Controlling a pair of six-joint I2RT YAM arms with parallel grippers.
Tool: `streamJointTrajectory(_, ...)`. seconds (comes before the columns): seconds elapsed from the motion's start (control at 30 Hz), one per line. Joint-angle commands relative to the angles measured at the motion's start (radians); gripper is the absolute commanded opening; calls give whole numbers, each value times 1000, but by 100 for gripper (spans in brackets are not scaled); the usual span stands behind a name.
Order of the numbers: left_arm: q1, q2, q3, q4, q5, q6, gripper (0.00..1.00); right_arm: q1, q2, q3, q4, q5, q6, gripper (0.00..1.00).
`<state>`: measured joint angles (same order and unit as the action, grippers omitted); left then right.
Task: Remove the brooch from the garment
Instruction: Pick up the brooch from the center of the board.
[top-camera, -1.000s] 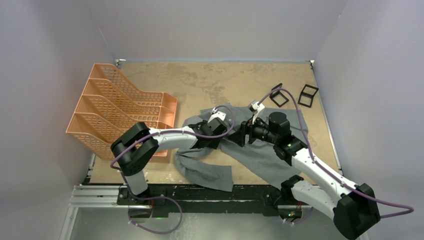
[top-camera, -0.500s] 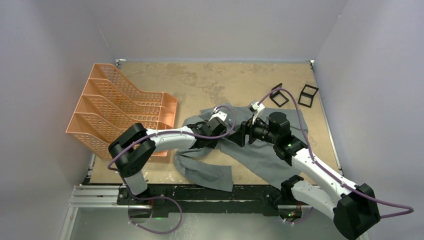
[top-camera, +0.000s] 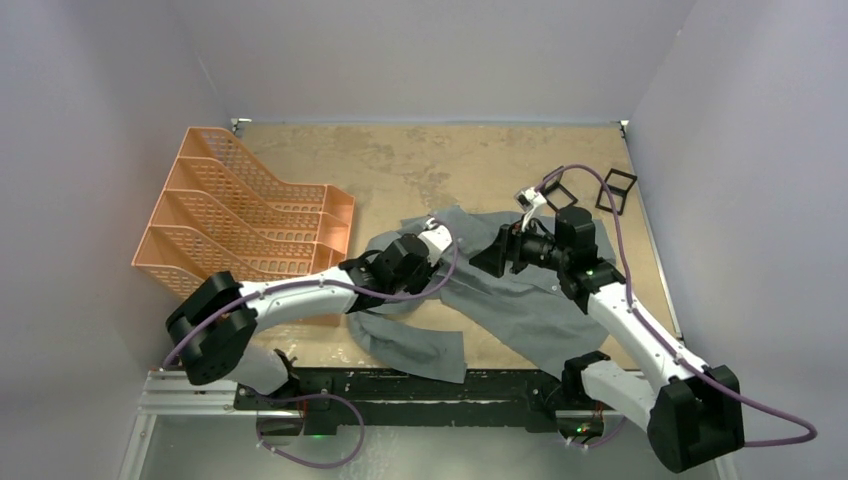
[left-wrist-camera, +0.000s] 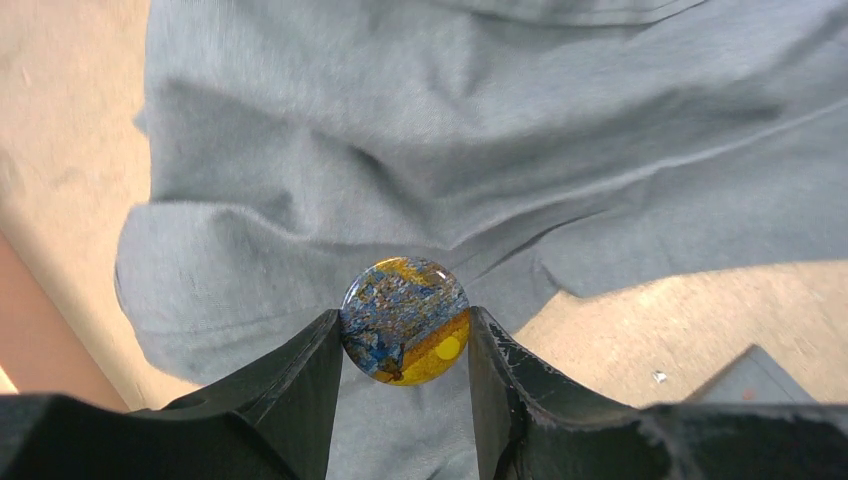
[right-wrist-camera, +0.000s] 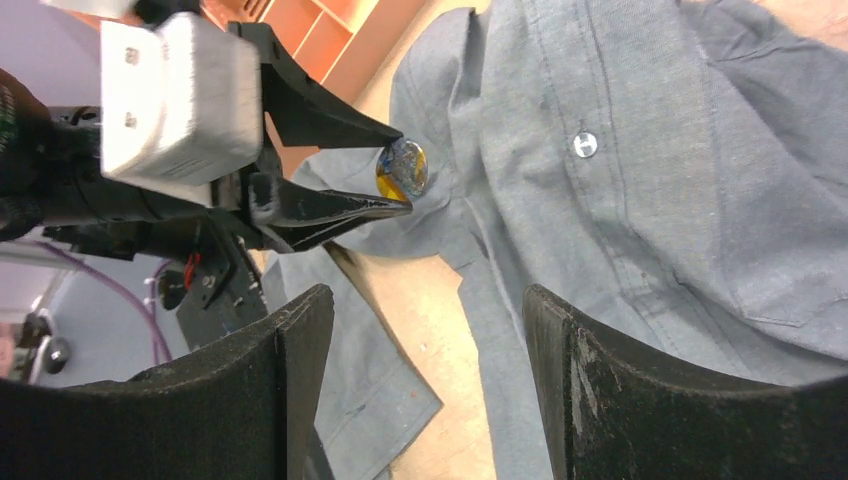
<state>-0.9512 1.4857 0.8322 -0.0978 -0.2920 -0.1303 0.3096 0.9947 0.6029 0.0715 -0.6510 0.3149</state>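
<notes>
I should take the brooch (left-wrist-camera: 405, 320) over with my right gripper and carry it to the nearer black frame (top-camera: 560, 197), because my left gripper is holding the brooch far from that frame.
The garment (top-camera: 530, 310) is a grey button-up shirt lying crumpled on the tan table; it also shows in the left wrist view (left-wrist-camera: 400, 150) and the right wrist view (right-wrist-camera: 650, 150). The brooch (left-wrist-camera: 405, 320) is a round blue and yellow pin. My left gripper (left-wrist-camera: 405, 322) is shut on its edges and holds it just over the shirt's left part (top-camera: 432, 268). The right wrist view shows the brooch (right-wrist-camera: 402, 170) between the left fingertips (right-wrist-camera: 385, 207). My right gripper (right-wrist-camera: 425, 300) is open and empty, over the shirt's middle (top-camera: 495, 258), to the right of the left gripper.
An orange mesh file rack (top-camera: 240, 230) stands at the left. Two small black frames (top-camera: 558, 192) (top-camera: 615, 190) lie at the back right. A pale button (right-wrist-camera: 584, 145) sits on the shirt placket. Grey walls close in on three sides.
The left arm has risen straight up with the brooch in its gripper. The right gripper has pulled away to the right and back, so the two grippers stand further apart.
</notes>
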Motion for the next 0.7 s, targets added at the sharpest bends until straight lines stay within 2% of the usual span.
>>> streamJointTrajectory(0.0,-2,-86,-32,167,145,213,24,-18,30,56,-9,-147,56,72)
streamJointTrajectory(0.27,-28,-127,-33,191,348,329,25,-26,97,107,-62,-214,68,68)
streamJointTrajectory(0.4,-50,-129,-23,189,402,361,26,-27,120,153,-161,-170,4,65)
streamJointTrajectory(0.53,-67,-125,7,180,439,382,26,-25,126,153,-152,-162,7,64)
streamJointTrajectory(0.67,-88,-126,31,166,465,400,26,-26,145,152,-148,-180,7,58)
